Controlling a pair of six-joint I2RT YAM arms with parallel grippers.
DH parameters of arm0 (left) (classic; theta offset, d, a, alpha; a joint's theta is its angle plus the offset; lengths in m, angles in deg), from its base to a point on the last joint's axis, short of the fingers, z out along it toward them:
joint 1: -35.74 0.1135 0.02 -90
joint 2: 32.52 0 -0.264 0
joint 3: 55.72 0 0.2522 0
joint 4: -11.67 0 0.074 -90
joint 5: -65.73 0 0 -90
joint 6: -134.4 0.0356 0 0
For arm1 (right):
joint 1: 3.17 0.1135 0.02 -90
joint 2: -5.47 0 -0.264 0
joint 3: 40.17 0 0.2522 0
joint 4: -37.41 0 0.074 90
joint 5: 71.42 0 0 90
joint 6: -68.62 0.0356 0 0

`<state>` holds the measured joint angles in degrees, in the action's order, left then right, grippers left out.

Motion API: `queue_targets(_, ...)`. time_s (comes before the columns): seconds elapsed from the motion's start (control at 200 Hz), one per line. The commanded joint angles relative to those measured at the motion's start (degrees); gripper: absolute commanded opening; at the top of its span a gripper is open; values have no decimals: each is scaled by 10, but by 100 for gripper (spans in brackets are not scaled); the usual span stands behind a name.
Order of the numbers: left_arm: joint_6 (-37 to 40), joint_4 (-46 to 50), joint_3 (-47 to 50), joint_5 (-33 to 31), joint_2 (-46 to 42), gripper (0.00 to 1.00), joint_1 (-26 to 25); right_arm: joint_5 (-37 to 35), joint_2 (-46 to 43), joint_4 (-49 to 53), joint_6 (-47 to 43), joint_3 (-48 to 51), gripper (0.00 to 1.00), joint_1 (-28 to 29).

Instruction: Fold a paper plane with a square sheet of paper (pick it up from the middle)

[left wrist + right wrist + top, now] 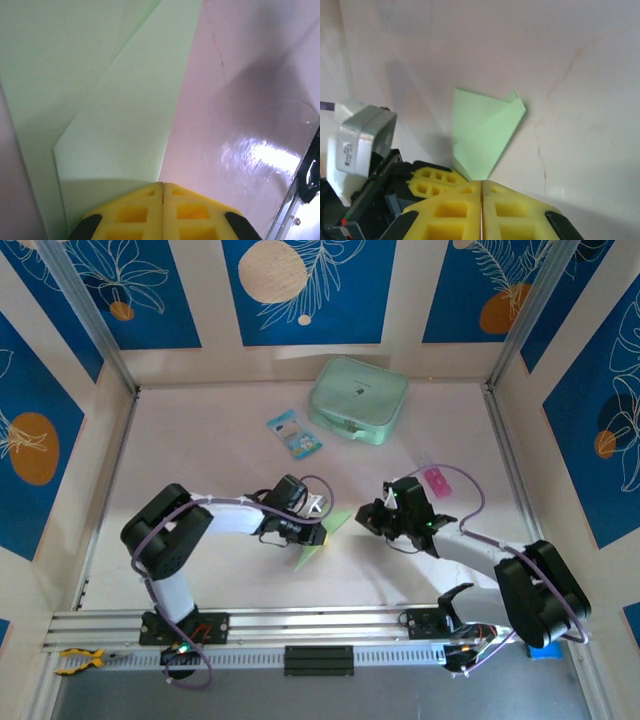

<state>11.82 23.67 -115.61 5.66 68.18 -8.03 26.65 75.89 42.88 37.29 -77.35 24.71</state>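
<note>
Next, I open my left gripper and pinch the paper's middle fold with it while my right gripper holds the paper steady, because my left gripper's fingers are closed over the paper's flat flap (120, 115).
The pale green square sheet of paper (322, 540) lies on the table between the two grippers, creased into a wide pointed outline with overlapping flaps. My left gripper (314, 532) is shut, its tips at the paper's left edge. In the left wrist view the closed yellow tips (162, 186) hang over the paper (115, 125), which is seen face-on and carries their shadow. My right gripper (364, 520) is shut too, close to the paper's far right point. In the right wrist view its tips (482, 184) cover the near corner of the paper (485, 135), beside the left gripper's fingers (435, 181).
A mint-green zip case (358, 400) sits at the back, with a small blue-and-white packet (294, 433) to its left. A pink item (437, 480) lies just behind the right gripper. Metal rails (320, 625) run along the near edge, and walls close in the table's sides.
</note>
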Motion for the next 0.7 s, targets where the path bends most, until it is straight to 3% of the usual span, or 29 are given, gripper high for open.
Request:
queue_targets(0.0,-32,-2,15,-32,-60,13,-10,-29,-22,44,27,15,12,32)
queue_targets(0.225,23,100,24,-119,-167,28,7,-57,-23,38,65,20,16,94)
queue_targets(0.48,19,79,65,-34,-152,28,74,-76,25,28,67,-14,21,145)
queue_targets(0.695,14,67,73,-5,-136,26,92,-68,79,34,60,-56,20,162)
